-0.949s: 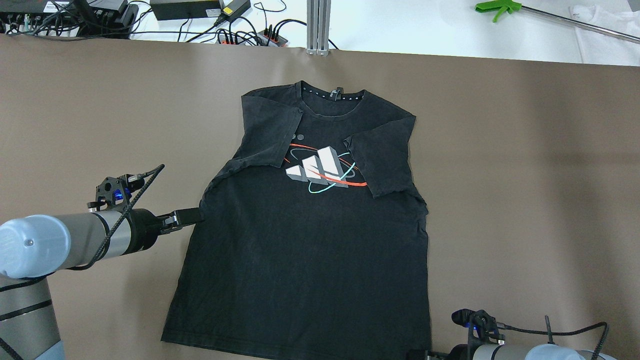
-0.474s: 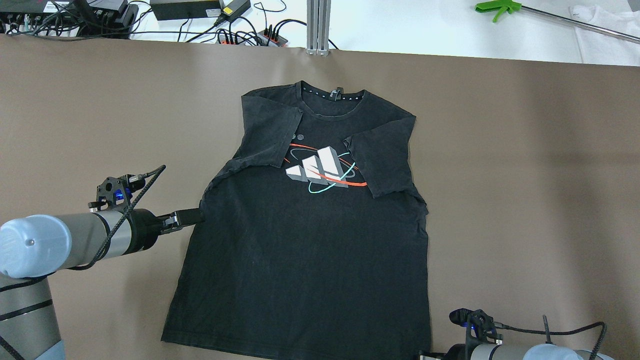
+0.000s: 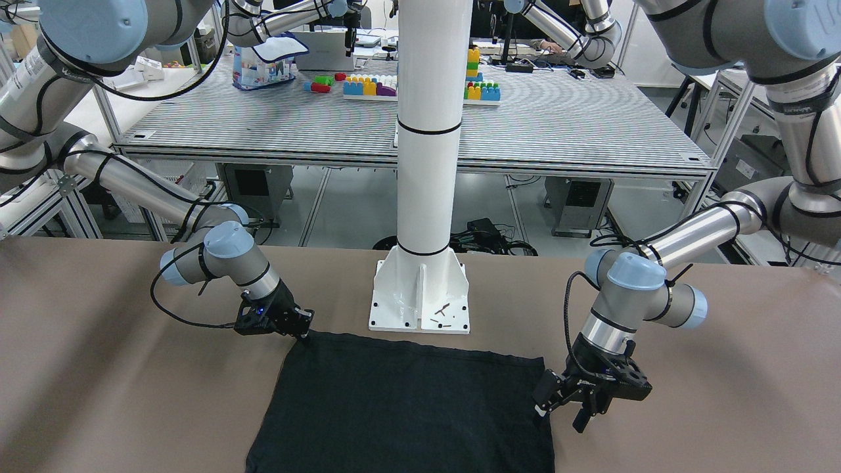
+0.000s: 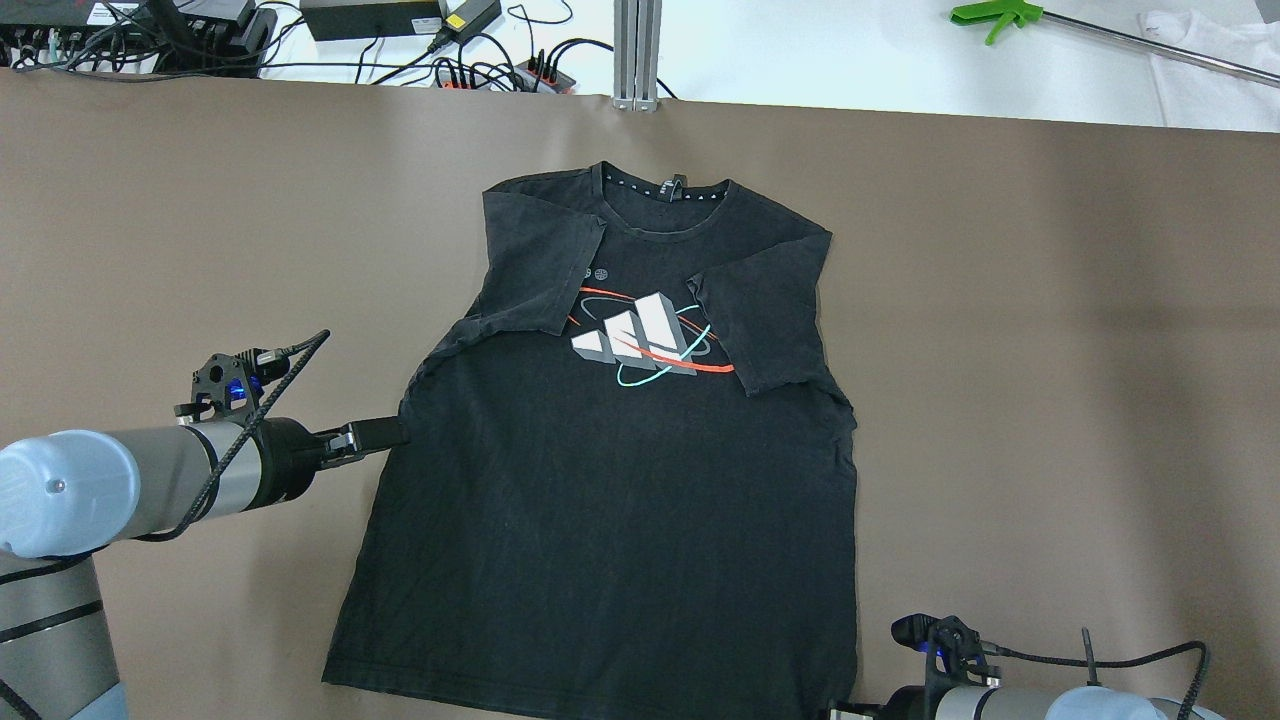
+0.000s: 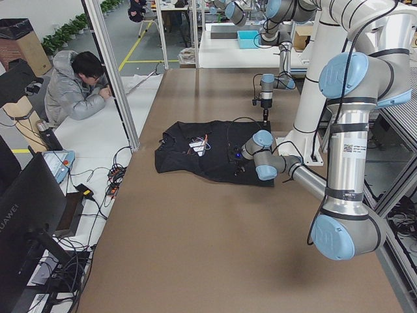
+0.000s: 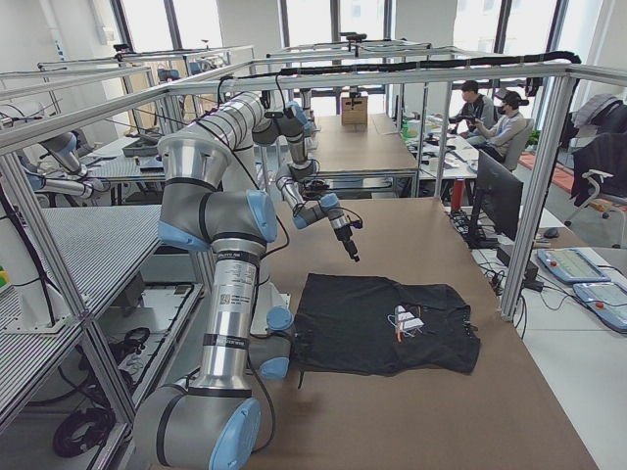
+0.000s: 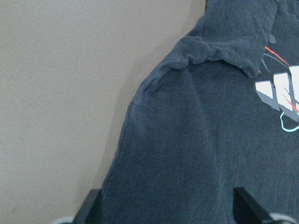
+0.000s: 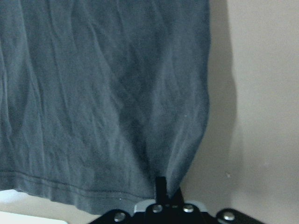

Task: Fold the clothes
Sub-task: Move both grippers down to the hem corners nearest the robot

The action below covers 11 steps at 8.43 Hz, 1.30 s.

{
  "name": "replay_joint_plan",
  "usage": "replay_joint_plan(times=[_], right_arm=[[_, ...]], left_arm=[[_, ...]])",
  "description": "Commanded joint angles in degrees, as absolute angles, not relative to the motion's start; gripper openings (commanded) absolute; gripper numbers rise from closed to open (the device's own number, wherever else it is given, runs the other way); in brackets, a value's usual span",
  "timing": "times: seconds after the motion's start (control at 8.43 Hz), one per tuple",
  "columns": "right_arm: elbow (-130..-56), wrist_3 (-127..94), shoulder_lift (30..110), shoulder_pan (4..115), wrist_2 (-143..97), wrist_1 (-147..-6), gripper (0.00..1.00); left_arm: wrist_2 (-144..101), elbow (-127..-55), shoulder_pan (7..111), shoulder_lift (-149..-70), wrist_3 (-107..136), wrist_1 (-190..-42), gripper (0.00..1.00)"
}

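Note:
My left gripper, open at the side edge below the sleeve, should pinch the free hem corner before both grippers fold the hem up.
The clothes (image 4: pixel 600 500) are one black T-shirt with a white, red and teal print, lying flat on the brown table, both sleeves folded inward. My left gripper (image 4: pixel 385 432) sits at the shirt's left side edge, below the sleeve. It is open, and in the left wrist view its fingertips (image 7: pixel 93 207) stand wide apart with the shirt's edge (image 7: pixel 196 154) between them. My right gripper (image 8: pixel 161 186) is shut on the hem corner of the shirt (image 8: pixel 103 93), with creases running into the pinch. In the front-facing view it (image 3: pixel 303 335) is at the shirt's corner (image 3: pixel 407 407).
The robot's white base column (image 3: pixel 427 197) stands just behind the hem. Cables and power strips (image 4: pixel 480 70) line the far table edge beside an aluminium post (image 4: pixel 638 50). A green-handled tool (image 4: pixel 1000 15) and a white cloth (image 4: pixel 1210 60) lie beyond it. A person (image 5: pixel 75 91) sits past the table.
My right arm has edged slightly to the left along the bottom of the overhead view. The left arm and the shirt look unchanged.

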State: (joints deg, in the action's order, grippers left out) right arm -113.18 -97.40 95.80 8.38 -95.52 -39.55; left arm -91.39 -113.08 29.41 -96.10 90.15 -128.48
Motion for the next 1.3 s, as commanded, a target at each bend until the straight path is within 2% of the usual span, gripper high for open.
replay_joint_plan(times=[0.0, 0.36, 0.71, 1.19], right_arm=[[-114.1, -97.3, 95.2, 8.9, -95.5, -39.3, 0.0], [-114.3, -97.1, 94.8, 9.7, -95.4, -39.3, 0.0], [-114.4, -96.3, 94.4, 10.6, -95.5, -38.2, 0.0], [-114.7, -96.3, 94.3, 10.8, -95.5, -38.1, 0.0]], left_arm=[[-89.5, -115.6, 25.3, -92.0, 90.3, -128.8, 1.0], [-83.5, -116.5, 17.1, -87.5, 92.5, -131.8, 0.99], [-74.0, -116.5, 7.2, -86.1, 95.6, -131.8, 0.99], [-69.3, -116.1, 2.3, -83.9, 96.9, -131.7, 0.99]])
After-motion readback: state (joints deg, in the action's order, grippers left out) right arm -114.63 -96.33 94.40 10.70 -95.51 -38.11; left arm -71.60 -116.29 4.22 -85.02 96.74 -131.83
